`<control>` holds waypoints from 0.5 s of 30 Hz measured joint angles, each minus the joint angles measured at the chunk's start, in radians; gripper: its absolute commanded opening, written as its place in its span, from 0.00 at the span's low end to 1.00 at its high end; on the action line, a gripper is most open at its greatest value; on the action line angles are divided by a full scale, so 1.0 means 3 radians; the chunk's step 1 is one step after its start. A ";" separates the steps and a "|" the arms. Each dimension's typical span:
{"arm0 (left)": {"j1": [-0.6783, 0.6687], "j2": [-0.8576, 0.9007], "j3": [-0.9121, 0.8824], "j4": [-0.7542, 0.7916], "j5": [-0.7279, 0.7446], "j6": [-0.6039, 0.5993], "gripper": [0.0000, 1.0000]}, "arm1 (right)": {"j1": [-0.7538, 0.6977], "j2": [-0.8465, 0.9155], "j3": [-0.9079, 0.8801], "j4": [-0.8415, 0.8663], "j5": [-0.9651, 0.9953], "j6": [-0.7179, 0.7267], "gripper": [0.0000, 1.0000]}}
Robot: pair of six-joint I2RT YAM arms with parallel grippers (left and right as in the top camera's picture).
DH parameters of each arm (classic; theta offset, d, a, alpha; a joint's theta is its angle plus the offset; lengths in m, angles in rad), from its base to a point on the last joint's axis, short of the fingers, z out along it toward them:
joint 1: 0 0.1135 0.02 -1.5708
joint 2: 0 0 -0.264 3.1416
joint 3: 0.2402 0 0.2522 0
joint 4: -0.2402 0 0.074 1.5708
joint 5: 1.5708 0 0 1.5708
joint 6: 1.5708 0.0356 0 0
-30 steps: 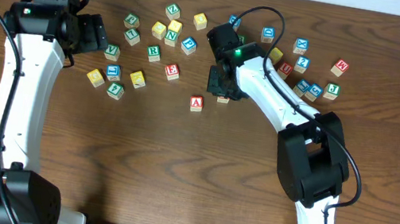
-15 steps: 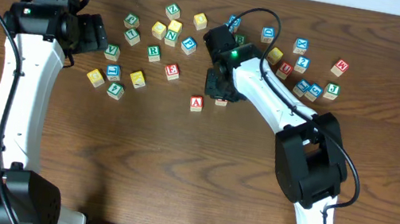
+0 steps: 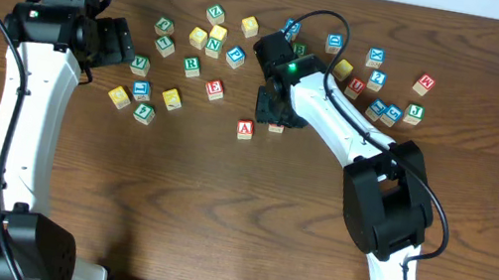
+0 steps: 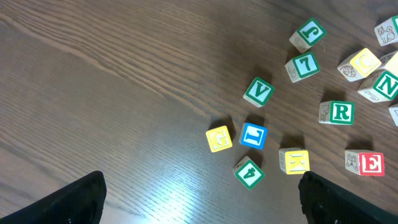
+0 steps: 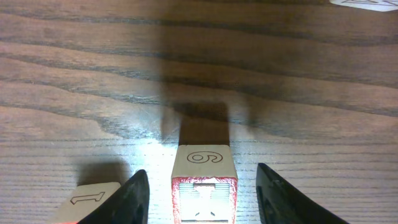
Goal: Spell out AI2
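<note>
Next, my right gripper grabs the A block (image 3: 245, 129) and moves it up next to the I block, because there is a gap (image 3: 260, 131) between the two blocks.
A red-letter A block (image 3: 245, 129) lies on the wooden table (image 3: 217, 215). Just to its right, a red-bordered block (image 3: 276, 125) sits under my right gripper (image 3: 272, 111). In the right wrist view this block (image 5: 204, 186) stands on the table between the open fingers (image 5: 200, 175), with a gap on each side. Its top seems to show an I, washed out by glare, and its far side shows a 9. The A block's edge (image 5: 93, 196) is at the lower left. A blue block that appears to show a 2 (image 3: 377, 80) lies at the back right. My left gripper (image 4: 202, 199) is open and empty.
Several loose letter blocks lie at the back: a left cluster with V (image 4: 258, 92), R (image 4: 339, 112), E (image 4: 368, 163) and 4 (image 4: 249, 171), and a right cluster near a red W block (image 3: 425, 84). The right arm (image 3: 350, 136) crosses the table's right half.
My right gripper has shifted slightly left and forward, and the block beneath it now sits closer to the A block. The left arm has not moved.
</note>
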 measured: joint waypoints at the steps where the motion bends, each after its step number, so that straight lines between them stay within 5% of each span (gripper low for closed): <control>1: 0.0000 0.0000 0.0000 0.0000 0.0000 0.0000 0.98 | 0.0000 0.0000 0.0000 0.0000 0.0000 -0.0004 0.51; 15: 0.0000 0.0000 0.0000 0.0001 0.0000 0.0000 0.97 | 0.0098 -0.0212 0.0062 0.0019 -0.0193 -0.0519 0.50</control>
